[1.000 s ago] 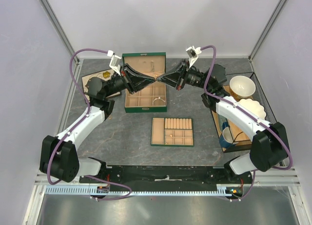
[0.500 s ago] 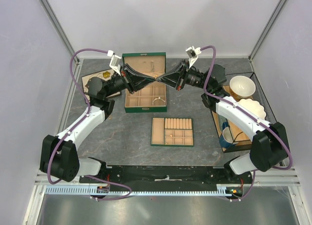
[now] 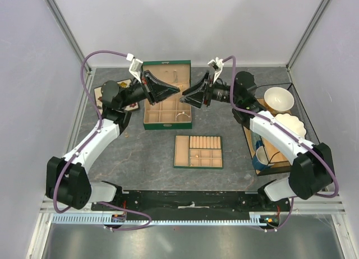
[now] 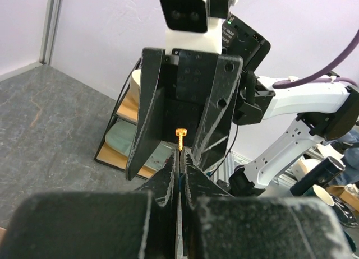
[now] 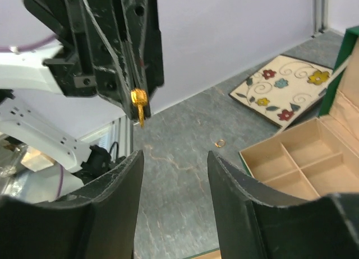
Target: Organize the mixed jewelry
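The gold piece's loose end (image 5: pixel 139 96) is clear of my left gripper's fingers. My right gripper should go on moving in, open, until its fingers are on both sides of that end (image 4: pixel 181 132), and then close.
My left gripper (image 3: pixel 177 89) hangs above the open green jewelry box (image 3: pixel 167 122), shut on a tiny gold piece (image 4: pixel 180 137) that sticks out of its tips (image 4: pixel 180 153). In the right wrist view that gold piece (image 5: pixel 138 104) shows in the left fingers (image 5: pixel 126 57). Facing it a short way off, my right gripper (image 3: pixel 186 97) is open and empty, its fingertips (image 5: pixel 175 158) spread wide. A thin silvery bangle (image 3: pixel 182 115) lies in a right-hand compartment of the box. A small gold ring (image 5: pixel 220 142) lies on the grey table left of the box.
The flat tan divided tray (image 3: pixel 198 151) with ring rolls lies in front of the box. A flowered tile (image 5: pixel 283 89) lies at the far left. A rack (image 3: pixel 268 158) with bowls and mugs stands at the right edge.
The right gripper has opened and moved down a little from the tip-to-tip meeting. The left gripper stays shut with the gold piece in it.
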Robot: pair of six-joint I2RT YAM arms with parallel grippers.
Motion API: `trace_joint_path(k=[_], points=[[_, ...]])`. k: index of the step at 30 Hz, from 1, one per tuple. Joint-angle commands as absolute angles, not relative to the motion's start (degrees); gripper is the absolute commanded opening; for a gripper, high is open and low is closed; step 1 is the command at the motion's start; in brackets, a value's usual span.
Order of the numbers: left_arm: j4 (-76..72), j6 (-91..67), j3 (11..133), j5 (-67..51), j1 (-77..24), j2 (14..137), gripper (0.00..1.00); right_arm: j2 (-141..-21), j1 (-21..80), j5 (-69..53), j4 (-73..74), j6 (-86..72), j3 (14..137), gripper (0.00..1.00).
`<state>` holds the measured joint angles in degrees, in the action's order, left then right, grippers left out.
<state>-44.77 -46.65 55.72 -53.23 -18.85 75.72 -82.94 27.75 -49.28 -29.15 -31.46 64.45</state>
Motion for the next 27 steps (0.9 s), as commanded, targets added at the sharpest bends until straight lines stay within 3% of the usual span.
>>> trace_joint_path(k=[1, 10, 18, 27], points=[[-37.55, -39.47, 60.03, -55.28, -18.98, 74.44, 0.02, -78.67, 27.95, -50.36, -14.01, -16.89, 69.51, 0.59], [-20.67, -24.45, 62.76, -61.51, -19.25, 73.48, 0.02, -74.97, 27.95, -50.01, 4.37, -2.83, 77.15, 0.60], [-5.55, -12.58, 63.45, -64.94, -20.13, 72.51, 0.02, -78.65, 27.86, -52.64, 11.94, 1.75, 80.68, 0.54], [2.19, -7.03, 65.13, -66.18, -21.27, 71.37, 0.02, -82.00, 27.95, -55.37, 18.98, 4.92, 83.23, 0.54]])
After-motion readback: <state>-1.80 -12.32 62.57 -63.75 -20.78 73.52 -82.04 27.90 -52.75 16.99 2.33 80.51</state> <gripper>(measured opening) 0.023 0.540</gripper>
